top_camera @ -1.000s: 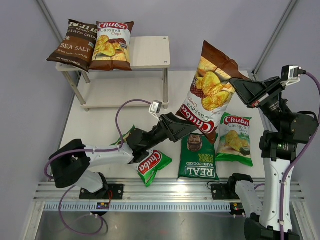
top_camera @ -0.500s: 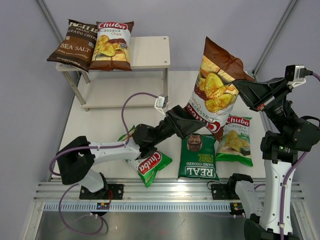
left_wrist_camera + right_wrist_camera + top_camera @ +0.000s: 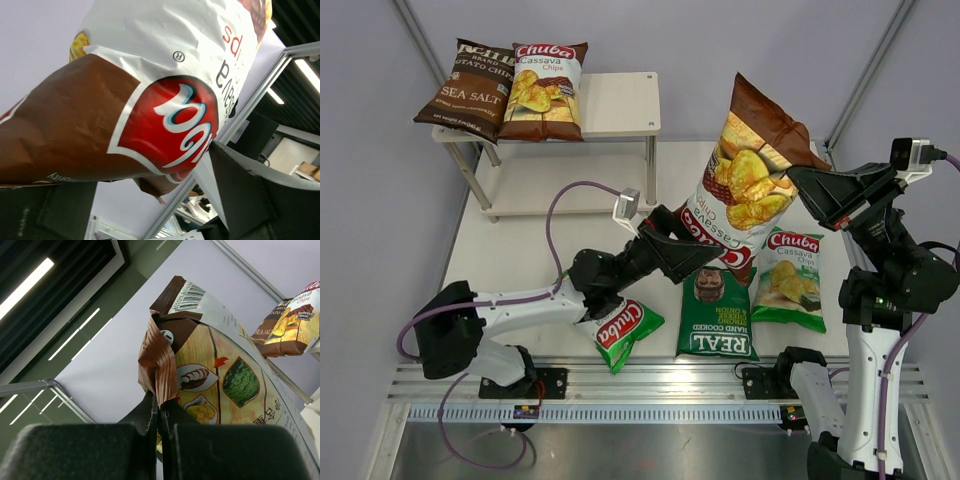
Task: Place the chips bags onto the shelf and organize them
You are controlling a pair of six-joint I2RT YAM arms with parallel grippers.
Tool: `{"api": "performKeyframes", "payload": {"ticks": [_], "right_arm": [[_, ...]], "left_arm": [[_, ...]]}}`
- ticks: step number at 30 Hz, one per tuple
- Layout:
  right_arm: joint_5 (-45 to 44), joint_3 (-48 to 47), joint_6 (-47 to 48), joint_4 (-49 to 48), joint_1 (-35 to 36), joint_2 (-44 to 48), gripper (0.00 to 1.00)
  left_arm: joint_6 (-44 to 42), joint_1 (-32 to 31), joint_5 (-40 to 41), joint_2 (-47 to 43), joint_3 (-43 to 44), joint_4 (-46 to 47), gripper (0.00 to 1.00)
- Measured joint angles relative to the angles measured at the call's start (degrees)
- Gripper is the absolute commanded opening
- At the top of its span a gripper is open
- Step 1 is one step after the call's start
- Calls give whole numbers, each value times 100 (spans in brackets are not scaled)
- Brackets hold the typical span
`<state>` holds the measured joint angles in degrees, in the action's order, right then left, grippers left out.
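Note:
Next, I take the red-logo end [image 3: 716, 235] with my left gripper before my right gripper opens and moves away, because my right gripper is holding the brown/white Chuba bag [image 3: 748, 180] far from the shelf.
My right gripper [image 3: 798, 178] [image 3: 160, 401] is shut on a corner of the upper end seam of a brown/white Chuba bag [image 3: 745, 190] [image 3: 220, 375] and holds it tilted in the air above the table's right half. My left gripper [image 3: 692, 250] [image 3: 155, 170] is open, its fingers spread round the bag's lower, red-logo end [image 3: 165, 125]. The shelf [image 3: 620, 100] stands at the back left. A dark brown Sea Salt bag [image 3: 470, 85] and another brown/white Chuba bag [image 3: 548, 85] lie on its top board. Its lower board [image 3: 560, 180] is bare.
On the table lie a green Chuba bag [image 3: 788, 275], a dark green REAL bag [image 3: 717, 315] and a second green Chuba bag [image 3: 625, 330], partly under my left arm. The right third of the shelf's top board is bare.
The held bag has risen a little and shifted right with my right gripper. My left gripper has moved up a little at the bag's lower end.

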<state>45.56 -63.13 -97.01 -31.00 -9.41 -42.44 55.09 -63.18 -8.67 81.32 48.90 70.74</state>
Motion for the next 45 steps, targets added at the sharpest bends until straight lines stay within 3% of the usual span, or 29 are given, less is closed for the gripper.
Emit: {"api": "performKeyframes", "payload": {"ticks": [7,10,13,19,21,22,23,30,33,34,36,37,40,44,45], "right_arm": [[-13,487,37,-205,-2,24,0],[-105,619,79,-240,-2,24,0],[-136,688,138,-317,-2,31,0],[-133,756,229,-557,-7,57,0],[-101,756,258,-623,-9,101,0],[-87,756,278,-651,-9,136,0],[-79,756,302,-682,-9,175,0],[-122,756,671,-570,-15,409,0],[-160,726,1047,-146,-20,433,21],[-188,688,1226,98,-22,439,35],[-254,564,1631,678,-24,468,52],[-280,476,1897,1071,-17,501,63],[-481,144,2699,2236,-2,632,69],[-831,-315,3532,3311,4,682,90],[-927,-413,3724,3565,4,682,90]], "left_arm": [[-468,0,260,-737,-507,-129,64],[-673,0,382,-990,-520,-186,67],[-813,0,444,-1180,-514,-166,83],[-907,-4,529,-1248,-289,-450,82],[-925,-4,584,-1246,-256,-533,75],[-925,-4,595,-1237,-254,-538,67],[-942,-4,632,-1226,-245,-570,52],[-1027,7,890,-1261,-227,-973,28],[-1056,4,1073,-1432,-229,-1331,17],[-1069,4,1163,-1513,-229,-1491,11],[-1075,4,1357,-1652,-240,-1799,8],[-1073,0,1456,-1707,-240,-1945,0],[-1056,-24,1742,-1875,-245,-2450,0],[-1032,-28,2170,-2092,-243,-3049,0],[-1025,-33,2269,-2144,-243,-3193,0]]}}
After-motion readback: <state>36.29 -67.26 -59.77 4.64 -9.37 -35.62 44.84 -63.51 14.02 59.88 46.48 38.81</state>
